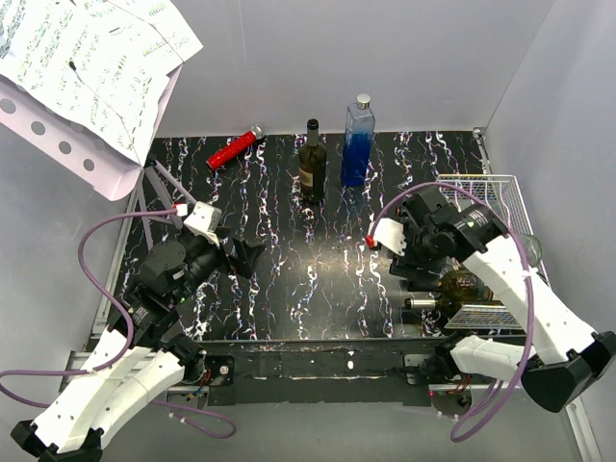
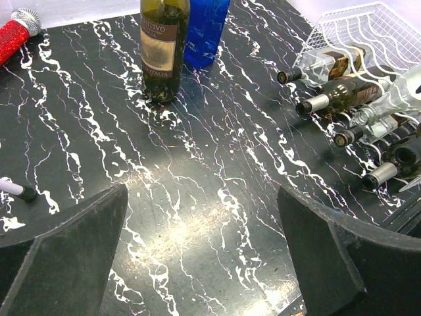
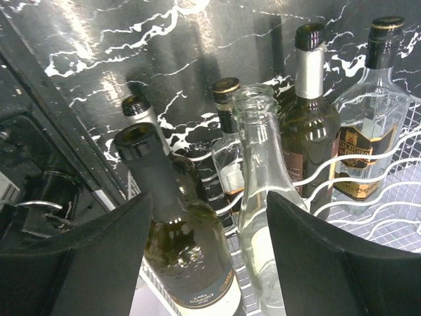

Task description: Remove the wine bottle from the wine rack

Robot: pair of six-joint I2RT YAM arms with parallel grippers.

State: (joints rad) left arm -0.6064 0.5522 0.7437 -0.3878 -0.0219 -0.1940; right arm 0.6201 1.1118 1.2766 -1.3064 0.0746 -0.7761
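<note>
My right gripper's open fingers are in line with the clear glass bottle (image 3: pixel 262 204) lying above its neighbours, so they should keep moving toward its neck (image 3: pixel 258 128) and close there.
The white wire wine rack (image 1: pixel 496 192) stands at the table's right side, with several bottles lying in it. My right gripper (image 1: pixel 421 272) hangs over its near end. In the right wrist view it (image 3: pixel 210 263) is open, and its fingers straddle a dark green wine bottle (image 3: pixel 177 250) and a clear glass bottle (image 3: pixel 263 217). I cannot tell if either finger touches them. Further bottles (image 3: pixel 309 131) lie behind. My left gripper (image 1: pixel 247 256) is open and empty over the bare tabletop (image 2: pixel 204 263). It also sees the rack (image 2: pixel 368 26) and its bottle necks (image 2: pixel 322 102).
A dark wine bottle (image 1: pixel 311 164) and a blue bottle (image 1: pixel 357 144) stand upright at the back centre. A red microphone (image 1: pixel 234 149) lies at the back left. A music stand with sheet music (image 1: pixel 87 67) overhangs the far left corner. Grey walls enclose the table.
</note>
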